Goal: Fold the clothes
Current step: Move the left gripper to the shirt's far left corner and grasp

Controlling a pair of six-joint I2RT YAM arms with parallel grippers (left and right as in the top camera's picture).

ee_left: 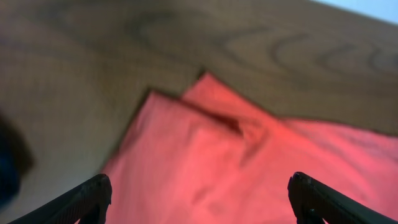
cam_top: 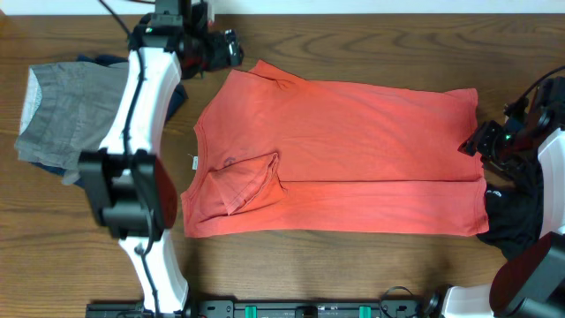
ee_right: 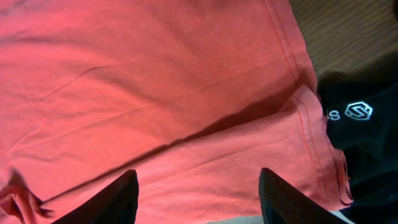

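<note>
The coral-red T-shirt (ee_left: 180,149) has a slack crease (ee_left: 229,121) running between the overlapping layers, so I expect it to gather into soft folds when I lift and carry its sleeve corner.
The coral-red T-shirt (cam_top: 344,159) lies flat across the middle of the table, neck to the left, hem to the right, its near side folded in along its length. White lettering shows on the black garment. A sleeve (cam_top: 245,184) lies folded onto the body near the collar. My left gripper (cam_top: 231,48) is open and empty above the shirt's far left sleeve corner (ee_left: 205,87). My right gripper (cam_top: 472,143) is open and empty at the hem edge; in its wrist view the jaws (ee_right: 199,196) hover over the folded layer (ee_right: 249,168).
A grey garment (cam_top: 66,110) on a dark blue one lies at the far left. A black garment (cam_top: 516,216) with a white logo (ee_right: 357,112) lies at the right, touching the shirt's hem. The table is brown wood (cam_top: 353,265).
</note>
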